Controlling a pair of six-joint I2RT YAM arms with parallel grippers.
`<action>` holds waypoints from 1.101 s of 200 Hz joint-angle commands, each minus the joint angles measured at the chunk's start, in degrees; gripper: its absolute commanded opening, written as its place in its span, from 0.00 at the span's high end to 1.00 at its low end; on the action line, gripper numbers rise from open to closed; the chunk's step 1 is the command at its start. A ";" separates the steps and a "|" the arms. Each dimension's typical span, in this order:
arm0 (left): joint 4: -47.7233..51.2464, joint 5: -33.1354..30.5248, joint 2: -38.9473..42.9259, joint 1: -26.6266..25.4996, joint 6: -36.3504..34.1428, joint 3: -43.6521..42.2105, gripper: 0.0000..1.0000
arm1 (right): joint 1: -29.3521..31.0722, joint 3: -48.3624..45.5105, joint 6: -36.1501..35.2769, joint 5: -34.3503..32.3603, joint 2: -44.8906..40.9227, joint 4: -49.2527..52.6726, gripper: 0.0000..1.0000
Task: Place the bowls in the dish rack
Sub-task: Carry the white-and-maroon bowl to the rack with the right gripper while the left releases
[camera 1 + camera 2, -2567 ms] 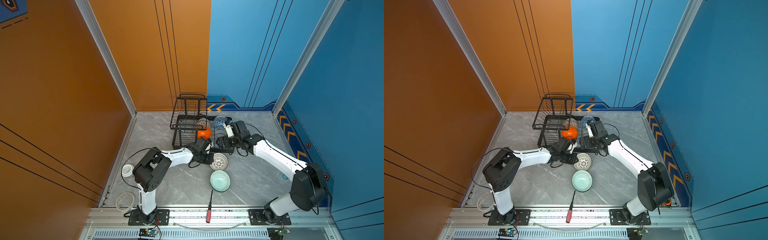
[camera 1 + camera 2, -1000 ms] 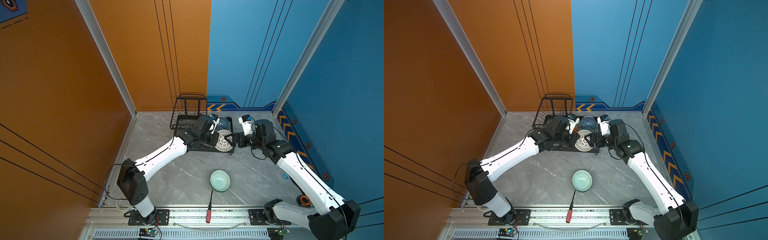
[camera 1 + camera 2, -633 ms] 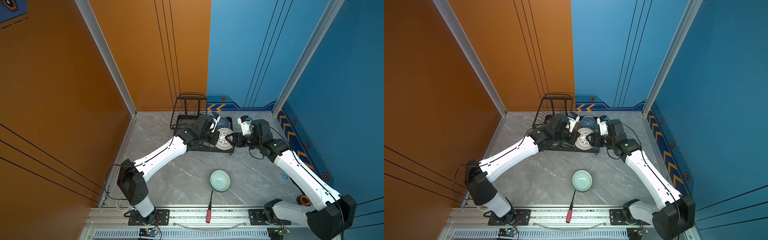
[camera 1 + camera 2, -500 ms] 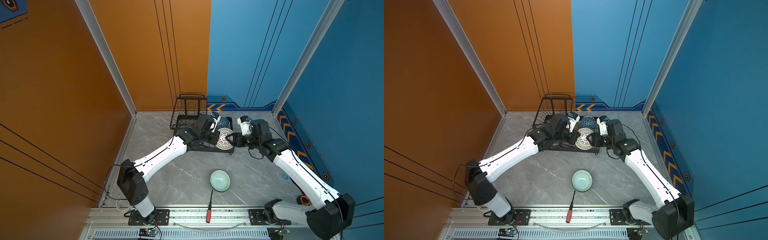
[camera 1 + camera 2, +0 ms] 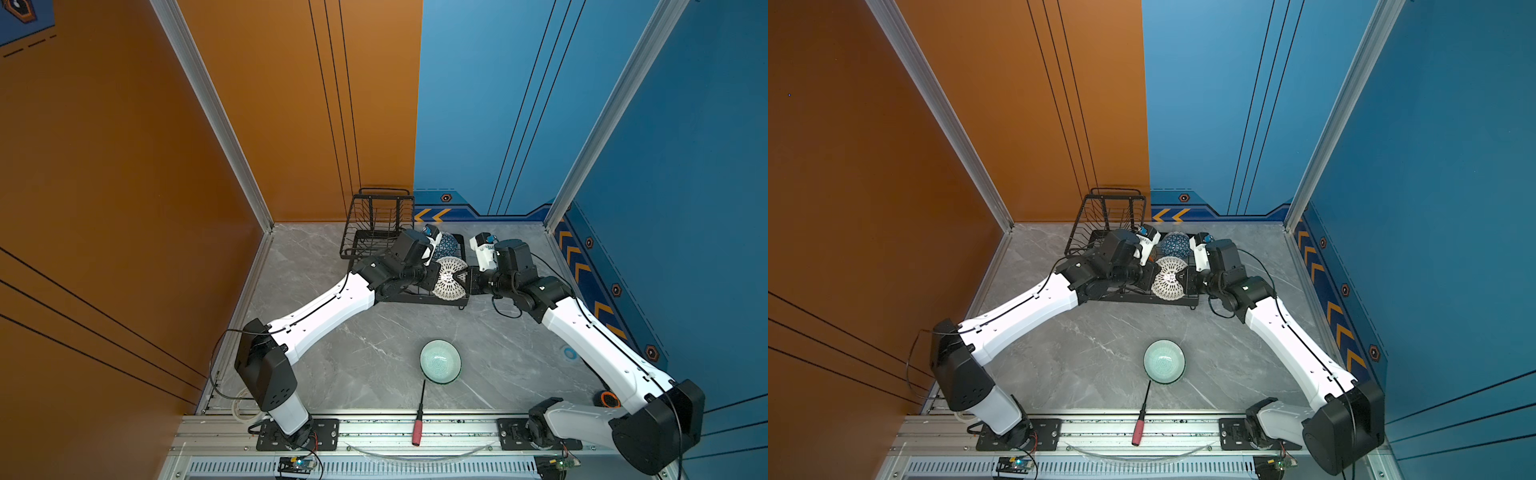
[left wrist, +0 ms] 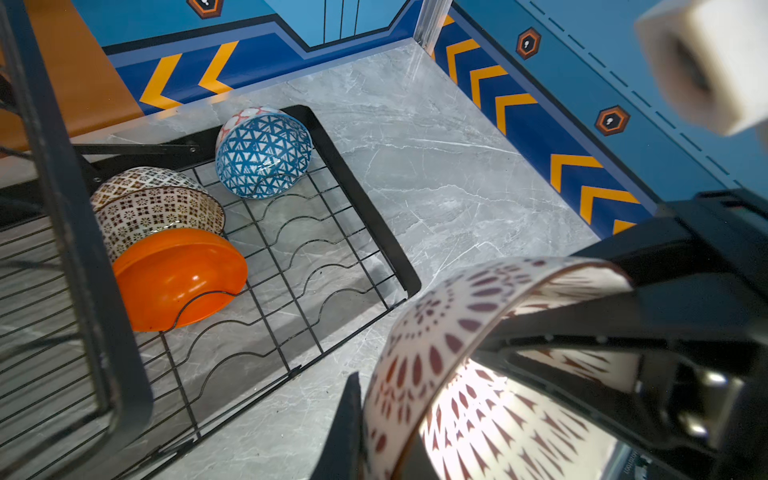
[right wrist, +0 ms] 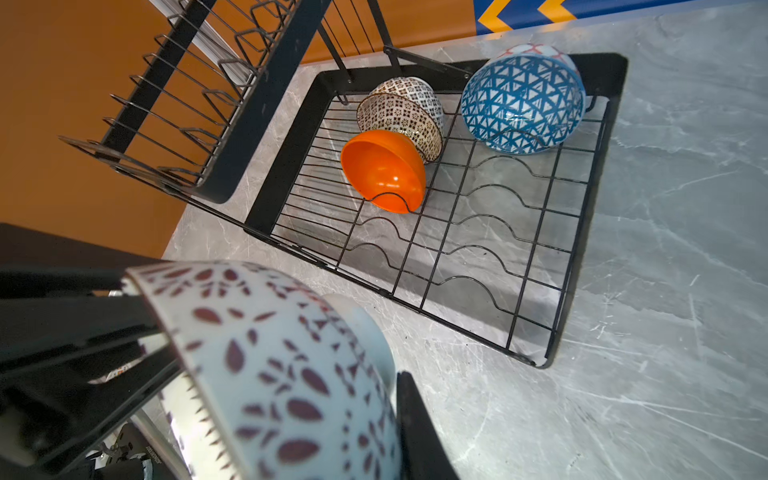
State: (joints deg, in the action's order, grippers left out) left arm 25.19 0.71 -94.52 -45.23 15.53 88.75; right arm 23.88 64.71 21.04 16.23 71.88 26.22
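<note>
I should open my left gripper and move it away first, because both grippers are on the white bowl's rim (image 5: 441, 279). My right gripper should then stand the bowl by the blue-white bowl (image 7: 505, 172).
The white lattice-patterned bowl (image 5: 449, 286) (image 5: 1167, 282) hangs tilted on edge over the front right of the dish rack (image 5: 415, 300). My left gripper (image 5: 434, 276) (image 6: 382, 436) is shut on its left rim. From the opposite side my right gripper (image 5: 464, 277) (image 7: 390, 436) is shut on the right rim, one finger (image 7: 415, 424) pressed to the outer wall. In the rack's tray (image 7: 615, 124) stand a blue-white triangle bowl (image 7: 521, 104), an orange bowl (image 7: 384, 170) and cream dotted bowls (image 7: 403, 116). A mint green bowl (image 5: 440, 362) sits upright on the table.
A red-handled screwdriver (image 5: 417, 424) lies at the front edge, just below the green bowl. The rack's raised upper basket (image 5: 378, 212) stands at the back against the orange wall. An orange ring (image 5: 606, 399) lies by the right arm's base. Wavy slots near the tray's front hold nothing.
My right gripper moved left to the lattice bowl's right rim and closed on it. The left gripper kept its hold and held the bowl almost still over the rack's front right.
</note>
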 commanded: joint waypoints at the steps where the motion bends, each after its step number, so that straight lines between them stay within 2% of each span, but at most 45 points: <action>1: -1.90 1.69 1.95 -0.35 -0.54 1.54 1.00 | -0.15 0.73 -0.08 0.08 -0.09 -0.31 0.92; 19: -1.97 1.52 2.75 -0.64 -0.41 0.69 1.00 | 0.13 0.63 0.14 -0.30 -0.25 -0.33 1.00; 42: -1.90 1.77 3.89 -1.06 -0.08 -0.57 0.98 | 0.97 0.47 0.18 -1.06 -0.61 -0.47 1.00; 50: -1.90 1.75 4.37 -1.09 0.02 -1.14 0.88 | 1.36 0.39 0.14 -1.45 -0.81 -0.44 1.00; 63: -1.96 1.34 5.26 -1.28 0.11 -2.18 0.66 | 2.05 0.01 -0.07 -2.64 -1.57 -0.36 1.00; 81: -1.90 0.38 6.80 -1.24 0.00 -3.61 0.45 | 2.54 -0.83 -0.77 -4.25 -2.67 -0.38 1.00; 94: -1.81 -0.14 7.88 -1.26 -0.24 -4.53 0.32 | 2.58 -1.46 -1.52 -5.24 -3.21 -0.54 1.00; 113: -1.18 -0.87 9.32 -1.16 -0.17 -5.73 0.17 | 2.55 -1.94 -3.36 -6.65 -3.72 -0.63 1.00; 119: -0.83 -1.01 9.80 -1.23 -0.15 -5.99 0.15 | 2.49 -2.19 -3.98 -7.09 -3.86 -0.76 1.00; 121: -0.73 -1.05 9.95 -1.23 -0.08 -6.10 0.10 | 2.45 -2.25 -4.16 -7.26 -3.90 -0.80 1.00; 126: -0.52 -1.11 10.33 -1.30 0.06 -6.38 0.07 | 2.42 -2.30 -4.60 -7.54 -3.98 -0.77 1.00; 142: 0.18 -1.71 11.69 -1.47 0.46 -7.61 0.00 | 2.22 -2.80 -6.18 -8.35 -4.20 -1.08 1.00; 183: 0.83 -2.77 15.09 -1.89 1.04 -12.08 0.02 | 1.93 -2.07 -10.43 -9.87 -3.18 -1.63 1.00; 220: 0.81 -3.91 17.26 -1.86 -0.04 -15.35 0.02 | 1.44 -1.31 -19.27 -13.56 -0.45 -3.79 1.00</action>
State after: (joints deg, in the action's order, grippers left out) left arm 25.19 -1.13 -79.55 -46.54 16.03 75.53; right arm 25.93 62.04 9.28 6.66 69.76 26.61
